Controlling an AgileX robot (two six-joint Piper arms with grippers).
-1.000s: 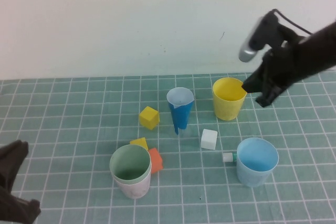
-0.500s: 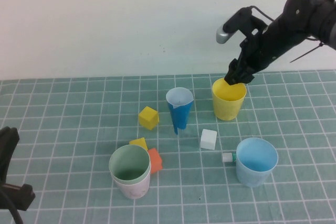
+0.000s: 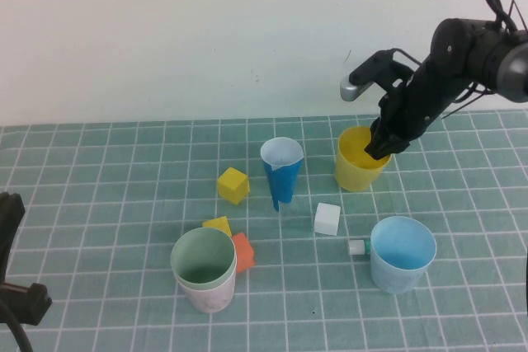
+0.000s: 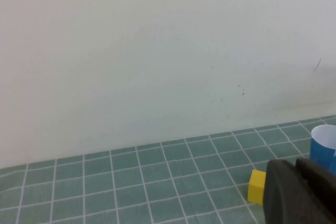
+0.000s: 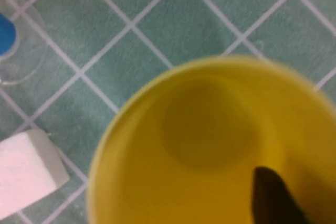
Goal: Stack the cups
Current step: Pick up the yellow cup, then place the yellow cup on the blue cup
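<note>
The yellow cup [image 3: 356, 169] gets narrower toward its base [image 3: 357, 185], so it will fit inside the light blue cup, with the yellow cup's rim sticking up above, when I lower it.
A yellow cup [image 3: 357, 166] stands at the back right, a dark blue cup [image 3: 282, 172] left of it, a light blue cup [image 3: 403, 253] at the front right and a green-lined white cup [image 3: 205, 268] at the front left. My right gripper [image 3: 378, 147] is open and reaches down at the yellow cup's right rim. In the right wrist view the yellow cup [image 5: 199, 145] fills the picture and one dark finger [image 5: 270, 195] is inside it. My left gripper [image 3: 16, 302] sits at the front left edge, shut and empty; its fingers [image 4: 299, 192] show in the left wrist view.
A yellow cube [image 3: 234, 185], a white cube [image 3: 327, 218], an orange block [image 3: 244, 251] and a yellow wedge [image 3: 219, 224] lie among the cups. A small white and green piece [image 3: 357, 246] lies by the light blue cup. A white wall runs behind the green tiled table.
My right gripper swung left over the yellow cup and then came down onto its right rim. The left arm rose slightly at the front left. The yellow cup shifted slightly to the right, and the other cups stayed put.
</note>
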